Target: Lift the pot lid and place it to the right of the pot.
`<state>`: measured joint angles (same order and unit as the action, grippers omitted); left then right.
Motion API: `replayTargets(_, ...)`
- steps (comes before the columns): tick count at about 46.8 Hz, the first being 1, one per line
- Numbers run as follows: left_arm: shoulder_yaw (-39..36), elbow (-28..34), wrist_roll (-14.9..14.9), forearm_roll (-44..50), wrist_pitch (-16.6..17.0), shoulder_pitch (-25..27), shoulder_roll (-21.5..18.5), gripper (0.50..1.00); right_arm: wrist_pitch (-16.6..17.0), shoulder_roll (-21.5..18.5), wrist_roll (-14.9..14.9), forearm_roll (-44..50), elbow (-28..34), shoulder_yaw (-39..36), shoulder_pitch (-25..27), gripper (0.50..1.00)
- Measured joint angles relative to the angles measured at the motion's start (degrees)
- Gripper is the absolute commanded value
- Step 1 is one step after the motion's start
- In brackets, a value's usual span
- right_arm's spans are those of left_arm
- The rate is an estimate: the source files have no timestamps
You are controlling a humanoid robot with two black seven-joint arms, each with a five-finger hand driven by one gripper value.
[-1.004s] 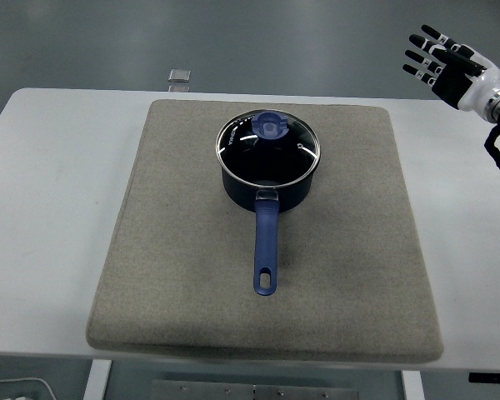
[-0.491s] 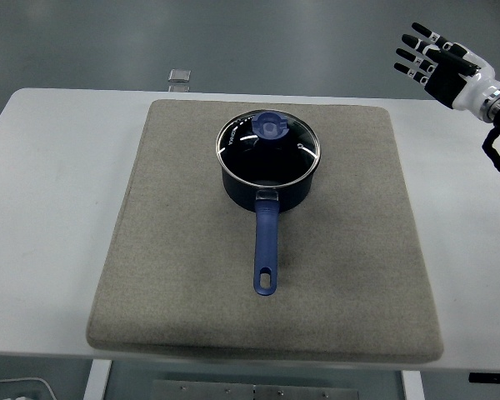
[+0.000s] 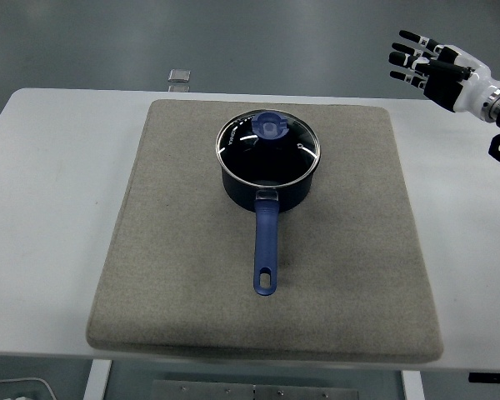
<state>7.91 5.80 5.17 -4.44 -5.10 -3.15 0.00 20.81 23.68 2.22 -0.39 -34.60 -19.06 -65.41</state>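
Note:
The dark blue pot (image 3: 242, 192) should be empty when I lift its lid, because only plain dark can be seen through the glass lid (image 3: 265, 162).
A dark blue pot (image 3: 268, 187) stands on a grey mat (image 3: 175, 250), its blue handle (image 3: 265, 250) pointing toward the table's near edge. A glass lid (image 3: 268, 150) with a blue knob (image 3: 271, 127) sits on the pot. My right hand (image 3: 425, 67) hovers high at the far right, beyond the mat's back right corner, fingers spread and empty, well apart from the pot. The left arm is out of view.
The mat lies on a white table (image 3: 42, 167). A small clear square object (image 3: 179, 76) lies at the table's far edge, left of centre. Bare mat (image 3: 358, 208) lies to the right of the pot.
My right hand has moved a little to the left and turned, its fingers now pointing more leftward. The pot and lid have not moved.

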Motion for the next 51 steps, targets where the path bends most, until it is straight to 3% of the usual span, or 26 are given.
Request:
replayTargets(15,0.0,0.0,0.0,0.0,0.0,0.0,0.0,1.000,-3.4,0.2,0.0,18.9,-9.9,0.4,-4.1,0.928)
replayTargets(28,0.0,0.0,0.0,0.0,0.0,0.0,0.0,1.000,-4.1,0.1,0.0,33.3,-17.1,5.1,-6.3,0.928)
replayTargets(40,0.0,0.0,0.0,0.0,0.0,0.0,0.0,1.000,-4.1,0.0,0.0,36.9,-19.6,14.6,-13.2,0.928)
replayTargets(51,0.0,0.0,0.0,0.0,0.0,0.0,0.0,1.000,-4.2,-2.6,0.0,39.1,-19.8,23.1,-20.3,0.928)
